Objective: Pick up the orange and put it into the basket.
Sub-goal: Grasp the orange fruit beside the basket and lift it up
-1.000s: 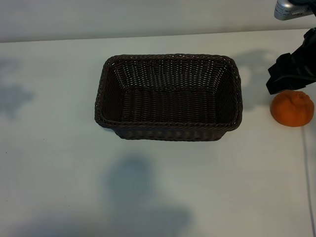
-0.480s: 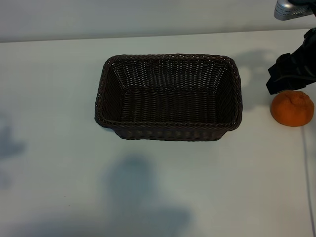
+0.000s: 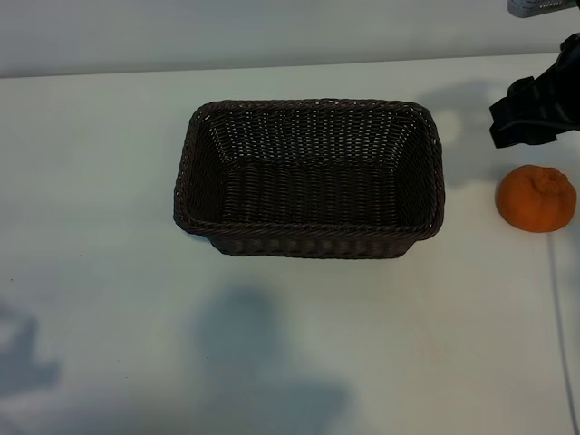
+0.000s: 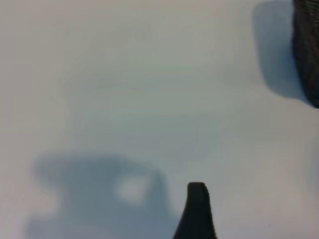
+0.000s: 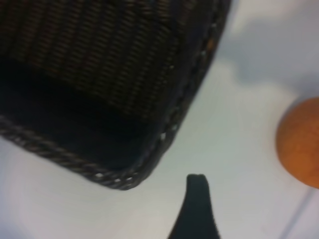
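The orange (image 3: 535, 203) is clear of the basket, so the robot's open right gripper should keep moving over the orange's top (image 3: 541, 178) and going down until its fingers are on both sides of it.
The orange (image 3: 536, 198) lies on the white table to the right of the basket (image 3: 308, 237), apart from it. The dark brown wicker basket stands at the table's middle with nothing in it. My right gripper (image 3: 535, 113) hovers just behind the orange, clear of it, open and holding nothing. In the right wrist view one dark finger (image 5: 197, 199) shows, with the orange (image 5: 301, 149) off to one side and a basket corner (image 5: 164, 134) ahead. The left wrist view shows one finger (image 4: 197, 209) over bare table and a sliver of the basket (image 4: 306, 50). The left gripper is open and empty.
The white table (image 3: 109, 181) runs back to a pale wall. A thin grey shadow (image 3: 564, 308) lies along the table's right side below the orange. The left arm itself is outside the exterior view; only its shadow (image 3: 27, 362) falls at the front left.
My right gripper has drawn back from the orange toward the far edge of the table. The left arm's shadow has slid toward the front left. Orange and basket have not moved.
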